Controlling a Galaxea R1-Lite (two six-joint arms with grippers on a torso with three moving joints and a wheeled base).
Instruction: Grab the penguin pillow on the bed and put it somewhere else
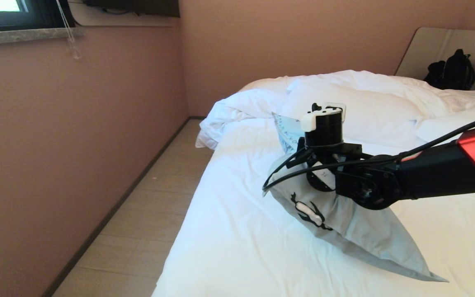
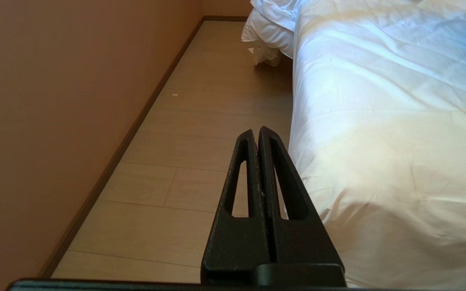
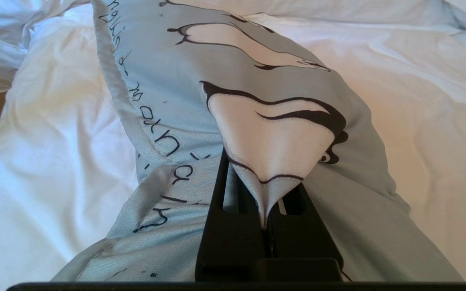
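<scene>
I keep my right gripper lowering the penguin pillow [image 1: 367,235], now over open sheet [image 1: 273,242] inside the bed's edge, until it rests on the bed, then let go.
The penguin pillow [image 1: 357,231], light blue with black-and-white penguins and dark lettering, is bunched up near the left side of the bed [image 1: 237,247]. One corner trails on the sheet toward the front right. My right gripper [image 1: 320,178] reaches in from the right, and its wrist covers the pillow's middle. In the right wrist view this gripper [image 3: 263,178] is shut on a pinched fold of the pillow [image 3: 200,81], with cloth draped over both fingers. My left gripper [image 2: 256,131] is shut and holds nothing, parked low over the floor beside the bed's edge [image 2: 378,121].
A rumpled white duvet [image 1: 344,95] is heaped at the far end of the bed. A black backpack [image 1: 452,70] leans at the headboard. A strip of wooden floor [image 1: 138,231] runs between the bed and the pink wall [image 1: 56,165].
</scene>
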